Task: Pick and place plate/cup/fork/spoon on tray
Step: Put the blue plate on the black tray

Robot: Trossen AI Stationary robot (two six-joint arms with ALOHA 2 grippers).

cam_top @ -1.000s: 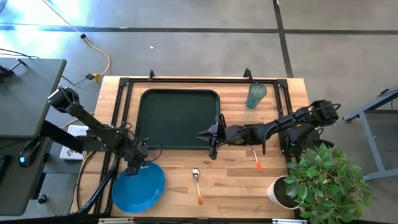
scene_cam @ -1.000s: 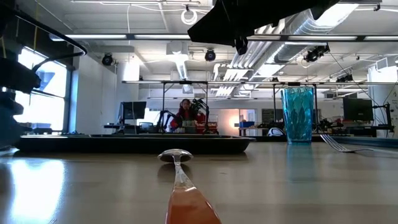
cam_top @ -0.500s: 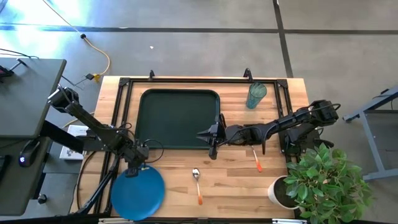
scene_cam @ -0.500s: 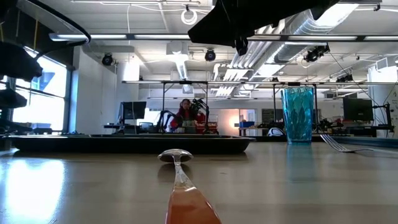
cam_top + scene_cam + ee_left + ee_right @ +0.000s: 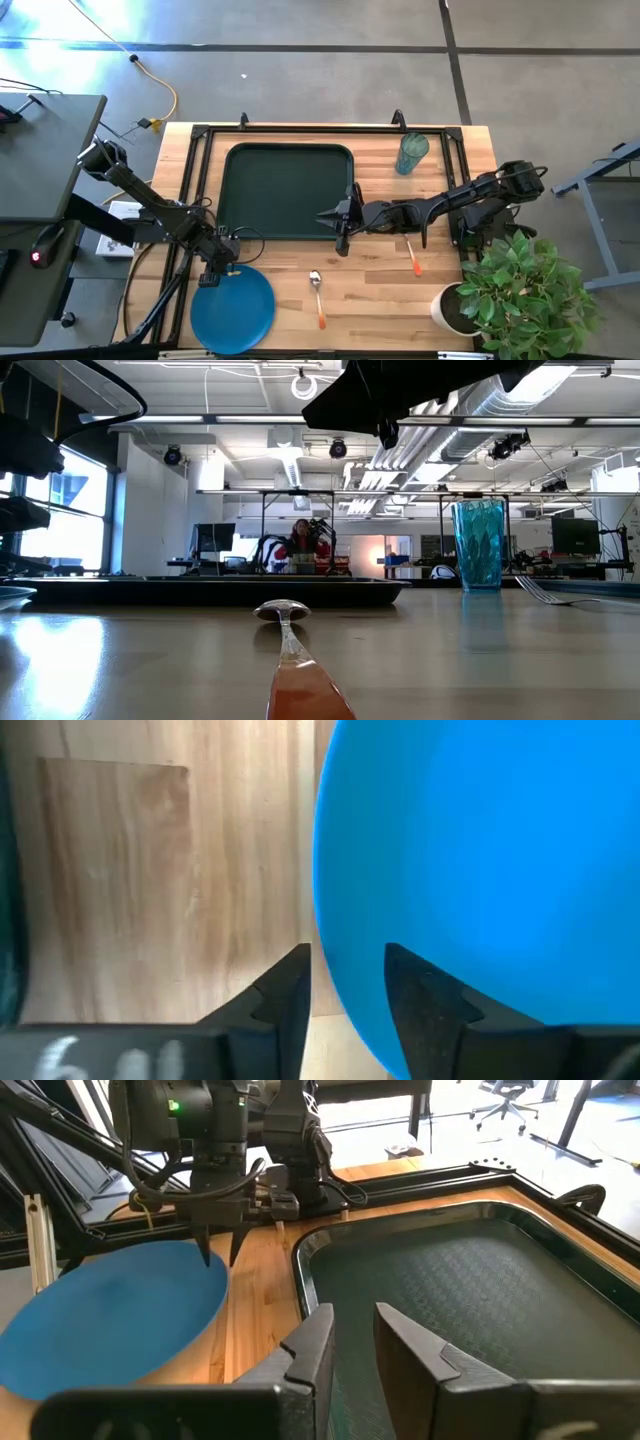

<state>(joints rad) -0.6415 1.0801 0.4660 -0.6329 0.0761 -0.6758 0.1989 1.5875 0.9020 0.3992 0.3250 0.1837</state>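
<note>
My open left fingers have the plate's rim (image 5: 337, 984) slanting through, so next I move and close on a straighter part of the plate's rim (image 5: 317, 875) before lifting the plate.
The bright-blue plate (image 5: 232, 312) is at the near left of the table and also shows in the left wrist view (image 5: 480, 850) and the right wrist view (image 5: 100, 1310). My left gripper (image 5: 215, 272) stands over its far rim, pointing down, opening. The dark tray (image 5: 290, 190) lies beyond it. The teal cup (image 5: 411, 153) stands upright at the far right. The spoon (image 5: 317, 295) and the fork (image 5: 411, 255) lie flat on the wood. My right gripper (image 5: 325, 216) hovers by the tray's right near corner with a narrow gap between its fingers and holds nothing. My left gripper (image 5: 347, 955) has the plate's far rim (image 5: 325, 920) between its two fingers, one finger (image 5: 420, 1000) over the plate's face and one (image 5: 285, 990) outside it. The fingers (image 5: 207, 1258) come from above, pointing down. Whether the plate's near part rests on the table, I cannot tell.
A white plant pot (image 5: 450, 305) with a leafy plant stands at the near right corner. A black frame rail (image 5: 300, 128) runs round the tray. The plate reaches close to the table's near edge. A person (image 5: 300, 545) sits far off in the room.
The plate has shifted a little toward the table's near edge and then toward its right, with my left gripper staying at its far rim. My right arm has kept still.
</note>
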